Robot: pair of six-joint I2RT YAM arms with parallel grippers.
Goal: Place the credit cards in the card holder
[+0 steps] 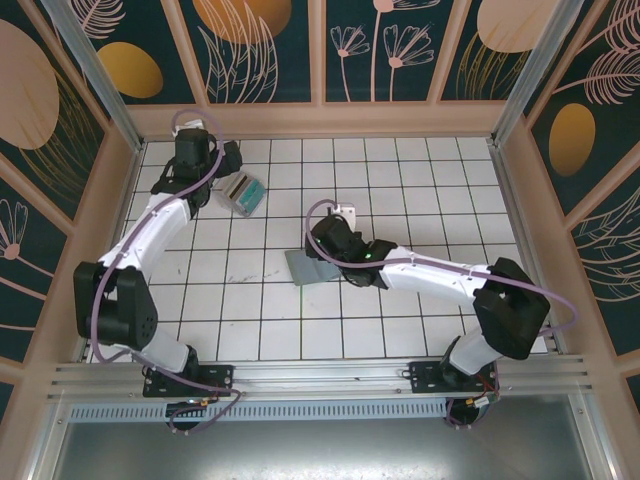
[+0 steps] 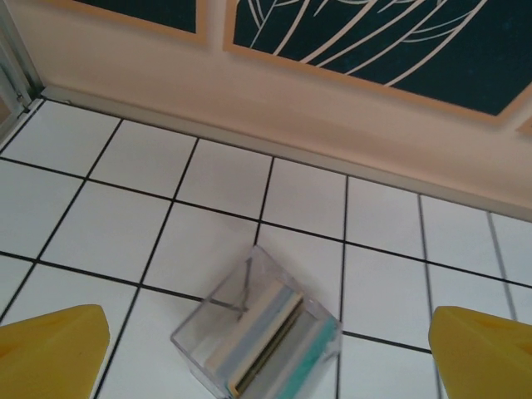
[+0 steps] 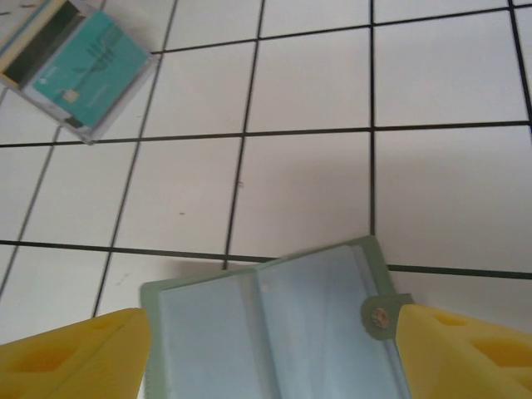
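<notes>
My left gripper should keep going down until its open fingers are on both sides of the box's side point(image 2: 214, 293), then close, because the clear box's empty end point(image 2: 229, 306) leaves room beside the credit cards.
The credit cards point(image 2: 264, 342) stand as a stack in a small clear box point(image 1: 243, 192) at the far left of the tiled floor; a teal card point(image 3: 90, 65) faces outward. My left gripper point(image 2: 266, 357) hovers over that box, its yellow fingers point(image 2: 51, 351) spread wide and open, clear of the box. The sage-green card holder point(image 3: 274, 332) lies spread open like a book near the middle point(image 1: 305, 267), its snap tab point(image 3: 381, 316) at the right. My right gripper point(image 3: 270, 357) is open, a finger at each side edge of the holder.
White tiles with black grout cover the floor point(image 1: 400, 190). A beige wall base point(image 2: 274, 108) runs just beyond the card box. Wooden walls with dark floral panels point(image 1: 260, 50) enclose the floor on three sides.
</notes>
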